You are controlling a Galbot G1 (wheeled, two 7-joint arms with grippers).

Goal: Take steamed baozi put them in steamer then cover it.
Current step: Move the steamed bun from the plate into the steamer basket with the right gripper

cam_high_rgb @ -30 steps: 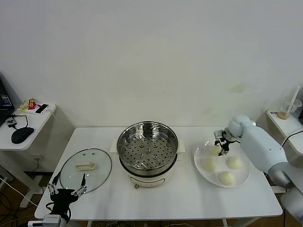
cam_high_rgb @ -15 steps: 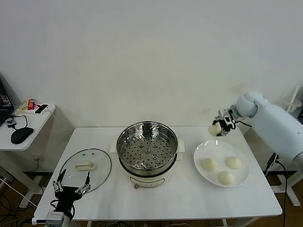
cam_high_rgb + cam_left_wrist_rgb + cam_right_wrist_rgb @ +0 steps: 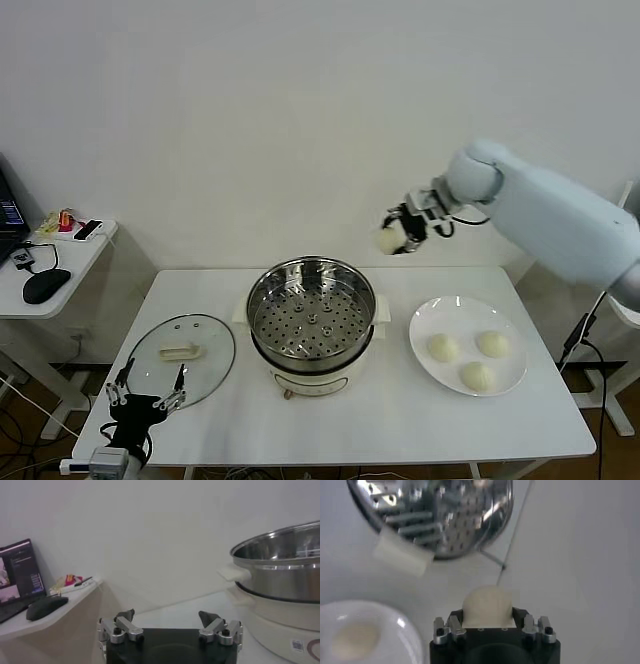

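Note:
The white baozi (image 3: 388, 240) is held high and the steamer is open. My right gripper carries on going over the steamer's rim, then lowers and lets go at the tray's empty far side (image 3: 307, 287).
My right gripper (image 3: 397, 234) is shut on one white baozi (image 3: 388, 240) and holds it in the air above the table, up and to the right of the steamer (image 3: 312, 320). The right wrist view shows the baozi (image 3: 487, 607) between the fingers, with the steamer's perforated tray (image 3: 440, 515) beyond. Three baozi (image 3: 442, 347) (image 3: 493, 343) (image 3: 478, 376) lie on the white plate (image 3: 430, 320) at the right. The steamer pot is open and its tray is bare. The glass cover (image 3: 181, 351) lies flat on the table left of the steamer. My left gripper (image 3: 142, 400) is open, low at the table's front left corner.
A side table (image 3: 50, 270) at the far left holds a mouse (image 3: 46, 285) and small items. The left wrist view shows the steamer's side (image 3: 280, 580) and that side table (image 3: 50, 605). The white wall stands behind the table.
My right gripper lifted one baozi off the plate and carried it up and to the left toward the steamer. The left gripper stayed near the table's front left corner.

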